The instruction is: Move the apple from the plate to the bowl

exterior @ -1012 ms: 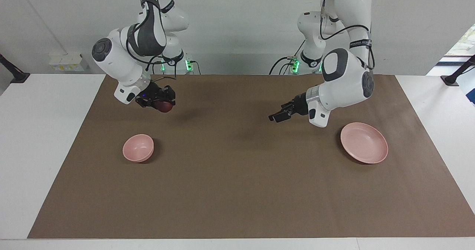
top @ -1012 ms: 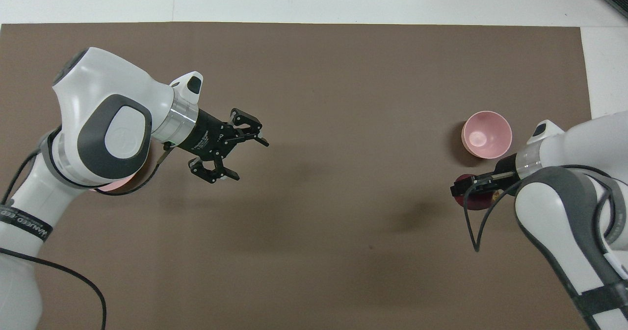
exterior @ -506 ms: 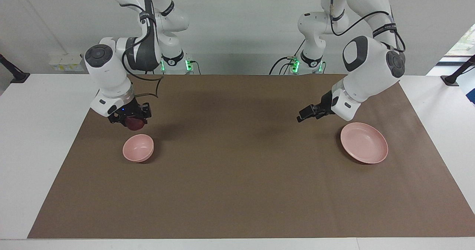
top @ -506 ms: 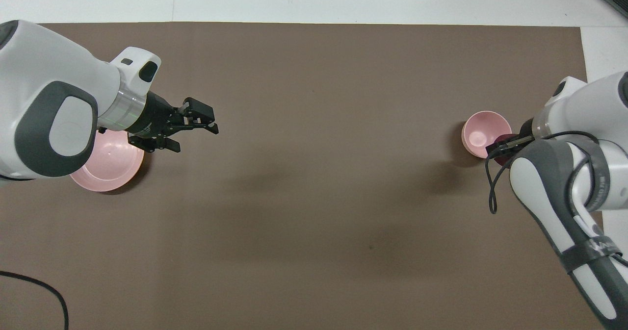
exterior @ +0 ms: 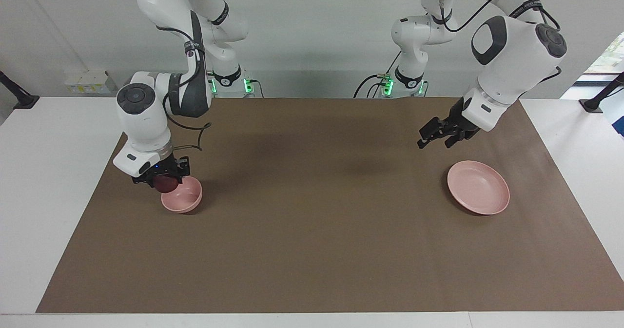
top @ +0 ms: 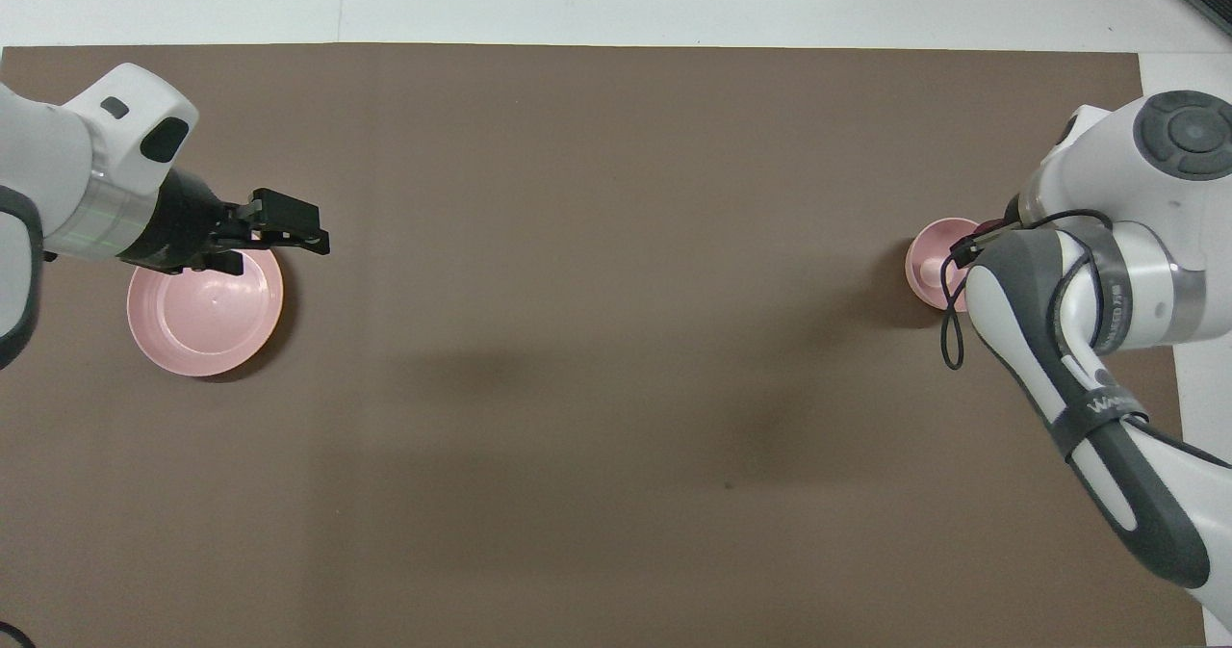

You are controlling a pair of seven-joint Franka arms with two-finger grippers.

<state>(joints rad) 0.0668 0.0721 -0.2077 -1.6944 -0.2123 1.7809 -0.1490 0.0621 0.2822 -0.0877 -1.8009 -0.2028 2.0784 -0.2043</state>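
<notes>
The dark red apple (exterior: 165, 184) is hanging over the rim of the empty pink bowl. My right gripper carries on moving it down and inward until the apple is sitting inside the bowl (exterior: 184, 196).
The dark red apple (exterior: 167, 184) is held in my right gripper (exterior: 165, 179), which is shut on it just over the rim of the small deep pink bowl (exterior: 184, 197), at the edge toward the right arm's end of the table. In the overhead view my right arm covers most of the apple and part of the bowl (top: 924, 265). The wide pink plate (exterior: 478, 187) lies empty toward the left arm's end; it also shows in the overhead view (top: 205, 313). My left gripper (exterior: 435, 139) is open and empty, raised over the mat beside the plate; in the overhead view the left gripper (top: 289, 232) is over the plate's edge.
A brown mat (exterior: 312, 250) covers the table between the bowl and the plate. White table surface (exterior: 44, 182) borders the mat at both ends.
My right gripper has carried the apple down and toward the bowl, from over the mat to the bowl's rim. My left gripper has drawn back and risen, from the mat's middle to beside the plate.
</notes>
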